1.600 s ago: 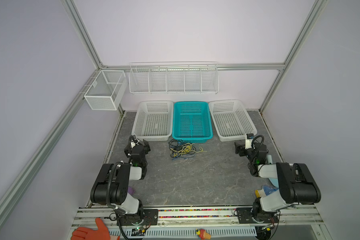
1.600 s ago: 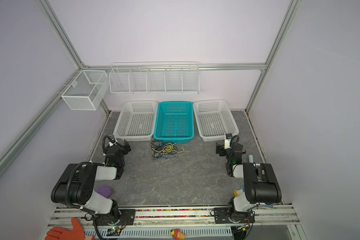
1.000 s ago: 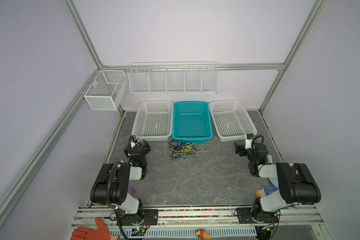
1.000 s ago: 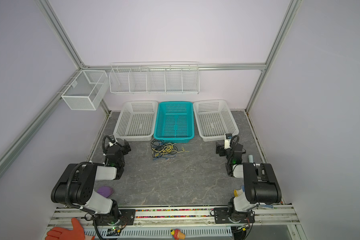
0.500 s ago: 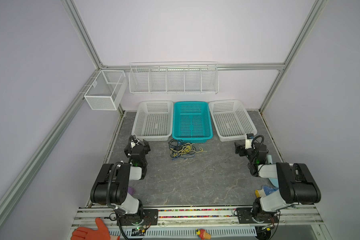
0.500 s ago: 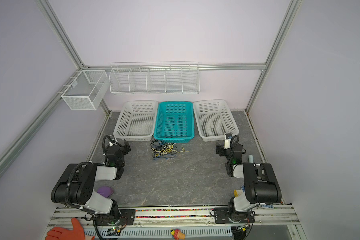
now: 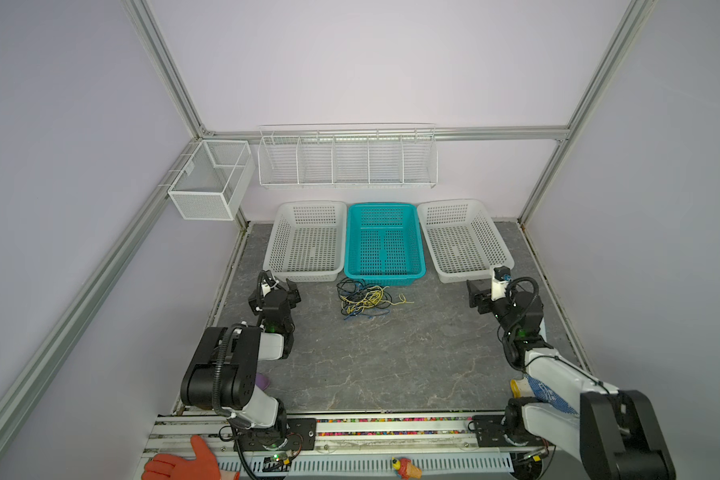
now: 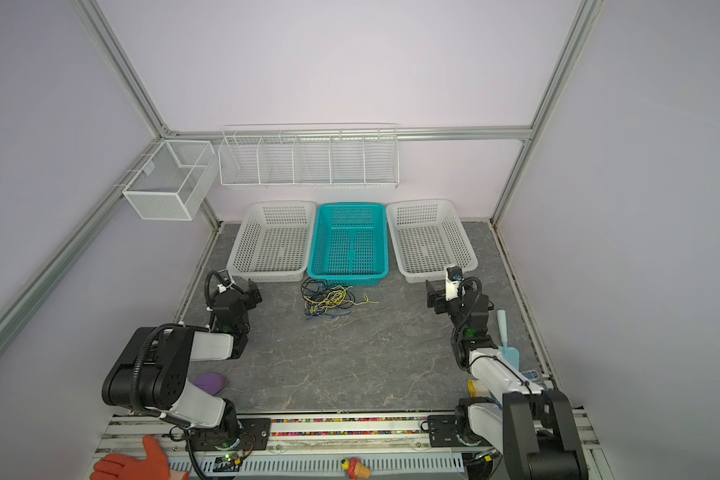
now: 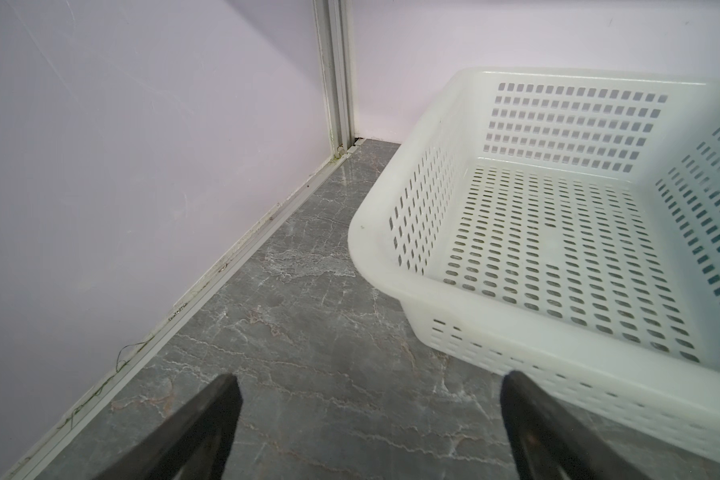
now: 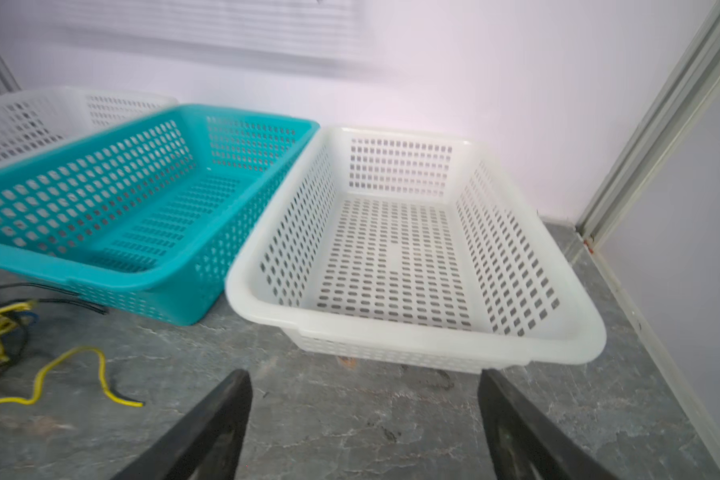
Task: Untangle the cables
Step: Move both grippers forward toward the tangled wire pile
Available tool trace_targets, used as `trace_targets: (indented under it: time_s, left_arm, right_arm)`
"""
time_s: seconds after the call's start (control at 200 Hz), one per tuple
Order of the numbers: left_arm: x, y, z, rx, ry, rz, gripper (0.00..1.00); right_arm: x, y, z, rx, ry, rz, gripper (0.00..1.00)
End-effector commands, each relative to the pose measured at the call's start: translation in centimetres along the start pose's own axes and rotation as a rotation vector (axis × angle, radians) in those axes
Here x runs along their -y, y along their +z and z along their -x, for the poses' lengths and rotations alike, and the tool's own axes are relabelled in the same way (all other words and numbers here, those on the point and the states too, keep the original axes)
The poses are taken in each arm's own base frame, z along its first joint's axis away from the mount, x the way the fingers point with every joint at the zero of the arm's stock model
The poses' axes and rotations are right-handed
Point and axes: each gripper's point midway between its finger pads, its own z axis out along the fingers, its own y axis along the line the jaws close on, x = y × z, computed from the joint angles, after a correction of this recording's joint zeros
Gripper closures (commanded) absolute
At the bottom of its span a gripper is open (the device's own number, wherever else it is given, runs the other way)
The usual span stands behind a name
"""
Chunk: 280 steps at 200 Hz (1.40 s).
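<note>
My left gripper is to take the black loops and pull the tangle clear before untangling it, as the cables lie close against the teal basket's front.
The cables lie in one tangle of thin yellow, black and blue wires on the grey floor, just in front of the teal basket. A loose yellow end trails from the pile in the right wrist view. My left gripper rests low near the left white basket, open and holding nothing, well left of the tangle. My right gripper is open and holding nothing in front of the right white basket, to the right of the tangle.
Three baskets stand side by side along the back wall. A wire rack and a mesh box hang above them. A purple object lies near the left arm's base, a light blue scoop by the right arm. An orange glove shows at the front edge.
</note>
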Motion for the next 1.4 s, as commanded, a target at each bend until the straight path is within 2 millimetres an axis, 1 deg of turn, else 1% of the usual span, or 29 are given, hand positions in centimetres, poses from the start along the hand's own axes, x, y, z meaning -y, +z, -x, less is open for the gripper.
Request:
trace_targets:
  time_s: [0.0,0.07,0.095,0.11,0.205,0.23,0.275,0.315,0.37,0.41,0.43,0.475,0.53,0.6,0.65,0.7,0.75,0.82,0.875,0.925,0.98,1.015,1.04,1.075,1.095,1.135,1.24,1.314,1.394]
  left_arm:
    - [0.4,0.3,1.2,0.034,-0.01,-0.012,0.02]
    - [0.4,0.3,1.2,0.034,-0.01,-0.012,0.02]
    - [0.3,0.3,1.1,0.034,-0.01,-0.011,0.02]
    - [0.4,0.3,1.2,0.034,-0.01,-0.012,0.02]
    - [0.4,0.3,1.1,0.029,-0.008,-0.012,0.02]
    - [0.4,0.3,1.2,0.034,-0.008,-0.013,0.02]
    - [0.4,0.2,1.3,0.042,-0.005,-0.014,0.02]
    - [-0.3,-0.1,1.7,0.052,-0.023,0.023,0.02]
    - [-0.5,-0.6,1.9,0.048,-0.038,0.018,0.02]
    - [-0.3,-1.0,2.7,0.081,-0.025,0.0,0.02]
    - [-0.3,-1.2,2.7,0.074,-0.021,0.0,0.02]
    - [-0.5,-1.6,3.5,0.083,-0.025,0.011,0.02]
    - [-0.4,-2.1,4.6,0.085,-0.021,-0.006,0.02]
    - [0.1,-3.3,5.9,0.103,-0.017,-0.056,0.02]
    - [-0.2,-4.3,7.0,0.119,-0.076,-0.063,0.02]
    - [-0.3,-5.3,8.0,0.118,-0.123,-0.086,0.02]
    - [0.2,-6.4,9.6,0.122,-0.164,-0.139,0.02]
    - [1.5,-8.1,11.8,0.117,-0.213,-0.249,0.02]
    - [1.8,-9.5,13.2,0.099,-0.323,-0.303,0.02]
    - [2.2,-10.7,13.9,0.071,-0.427,-0.353,0.02]
    - [2.9,-11.9,14.2,0.027,-0.484,-0.414,0.02]
    - [3.1,-12.1,13.7,-0.025,-0.516,-0.423,0.02]
    - [3.0,-12.9,14.2,-0.028,-0.552,-0.434,0.02]
    - [2.9,-13.1,14.0,-0.059,-0.592,-0.431,0.02]
    - [3.0,-13.1,13.7,-0.072,-0.612,-0.432,0.02]
    - [3.1,-13.3,13.4,-0.092,-0.648,-0.442,0.02]
    - [4.7,-14.3,12.9,-0.094,-0.707,-0.572,0.02]
    - [5.4,-14.5,12.0,-0.143,-0.773,-0.605,0.02]
    - [6.4,-14.6,10.6,-0.242,-0.739,-0.607,0.02]
  right_arm:
    - [1.1,-2.7,3.3,0.113,0.178,-0.099,0.12]
    - [2.0,-3.8,4.6,0.111,0.362,-0.152,0.12]
    - [1.9,-4.1,5.0,0.095,0.415,-0.151,0.12]
    - [1.8,-4.2,5.0,0.073,0.439,-0.144,0.12]
    - [0.1,-4.7,6.7,-0.02,0.525,-0.059,0.12]
    - [-0.1,-4.8,6.8,-0.041,0.543,-0.051,0.12]
    - [0.1,-5.0,5.7,-0.121,0.675,-0.097,0.12]
    - [-0.3,-4.9,6.2,-0.15,0.699,-0.082,0.12]
    - [-2.0,-4.5,7.2,-0.154,0.693,0.028,0.12]
    - [-2.0,-4.5,7.1,-0.161,0.726,0.025,0.12]
    - [-1.7,-4.5,6.7,-0.173,0.763,0.001,0.12]
    - [-1.8,-4.6,5.9,-0.202,0.811,-0.015,0.12]
    - [-2.4,-4.5,6.4,-0.195,0.774,0.031,0.11]
    - [-2.4,-4.5,5.9,-0.212,0.784,0.026,0.12]
    - [-2.4,-4.5,5.6,-0.219,0.796,0.021,0.12]
    - [-3.0,-4.2,5.4,-0.227,0.797,0.057,0.12]
    - [-3.3,-4.1,5.0,-0.258,0.828,0.063,0.11]
    - [-4.1,-3.5,4.5,-0.298,0.808,0.105,0.12]
    - [-4.8,-3.0,4.2,-0.341,0.793,0.139,0.12]
    - [-5.4,-2.5,3.7,-0.369,0.795,0.155,0.12]
    - [-6.2,-2.1,3.4,-0.381,0.789,0.191,0.12]
    - [-6.8,-1.9,3.2,-0.389,0.783,0.206,0.12]
    - [-7.5,-1.8,3.3,-0.393,0.771,0.227,0.11]
    - [-7.9,-1.6,3.3,-0.404,0.762,0.242,0.1]
    - [-9.2,-1.7,3.2,-0.424,0.745,0.274,0.1]
    - [-10.2,-1.7,3.0,-0.449,0.717,0.289,0.09]
    - [-12.2,-1.8,2.5,-0.472,0.61,0.297,0.09]
    - [-13.0,-1.8,2.1,-0.464,0.586,0.301,0.08]
    - [-14.3,-1.6,1.5,-0.459,0.56,0.32,0.07]
